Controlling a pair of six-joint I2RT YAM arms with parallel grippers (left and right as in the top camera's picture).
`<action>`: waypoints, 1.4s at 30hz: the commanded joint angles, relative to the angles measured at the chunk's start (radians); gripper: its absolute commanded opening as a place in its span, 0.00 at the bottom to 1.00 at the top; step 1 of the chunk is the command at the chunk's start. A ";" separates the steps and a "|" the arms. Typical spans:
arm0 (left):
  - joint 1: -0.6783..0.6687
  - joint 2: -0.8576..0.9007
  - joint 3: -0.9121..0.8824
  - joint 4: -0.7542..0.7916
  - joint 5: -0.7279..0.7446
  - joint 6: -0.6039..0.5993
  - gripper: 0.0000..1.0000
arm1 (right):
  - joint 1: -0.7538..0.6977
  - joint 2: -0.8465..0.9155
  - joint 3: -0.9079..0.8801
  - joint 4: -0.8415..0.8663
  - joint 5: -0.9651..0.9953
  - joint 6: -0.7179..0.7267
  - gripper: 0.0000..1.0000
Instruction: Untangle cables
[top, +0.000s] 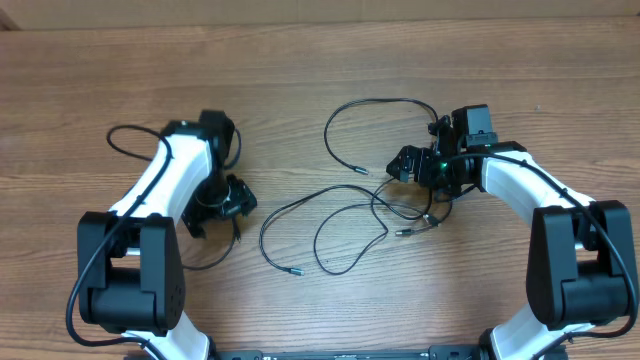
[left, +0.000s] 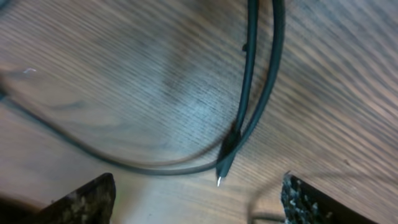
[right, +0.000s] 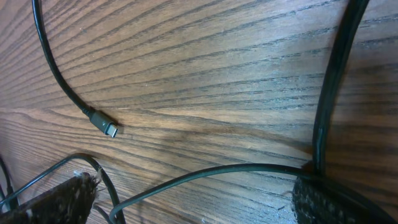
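The separate cable (top: 206, 266) lies beside the tangle, so next I pinch its strands with my left gripper and carry it to the far corner (top: 85, 118), clear of the tangle.
Several thin black cables (top: 330, 215) lie in tangled loops on the wooden table between the arms. One loop (top: 375, 102) arcs at the back, and its plug end (top: 363, 171) lies just left of my right gripper (top: 412, 166). That gripper (right: 199, 202) is open low over the tangle, with a cable (right: 217, 170) crossing between its fingers and a plug (right: 109, 129) lying beyond them. My left gripper (top: 225, 200) is open over a separate cable (top: 215, 258). In the left wrist view a silver-tipped plug (left: 222, 172) lies just ahead of the open fingers (left: 199, 205).
A further black cord (top: 120, 140) curves by the left arm's far side. Loose plug ends lie at the front of the tangle (top: 297, 270) and near its right side (top: 401, 232). The wooden table (top: 300, 60) extends behind the arms.
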 joint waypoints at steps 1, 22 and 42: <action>-0.007 -0.011 -0.076 0.064 0.050 -0.013 0.79 | 0.002 0.006 -0.001 -0.004 0.018 0.001 1.00; -0.008 -0.011 -0.323 0.320 0.090 0.090 0.58 | 0.002 0.006 -0.001 -0.003 0.018 0.001 1.00; -0.006 -0.010 -0.339 0.358 0.027 0.092 0.36 | 0.002 0.006 -0.001 -0.003 0.018 0.001 1.00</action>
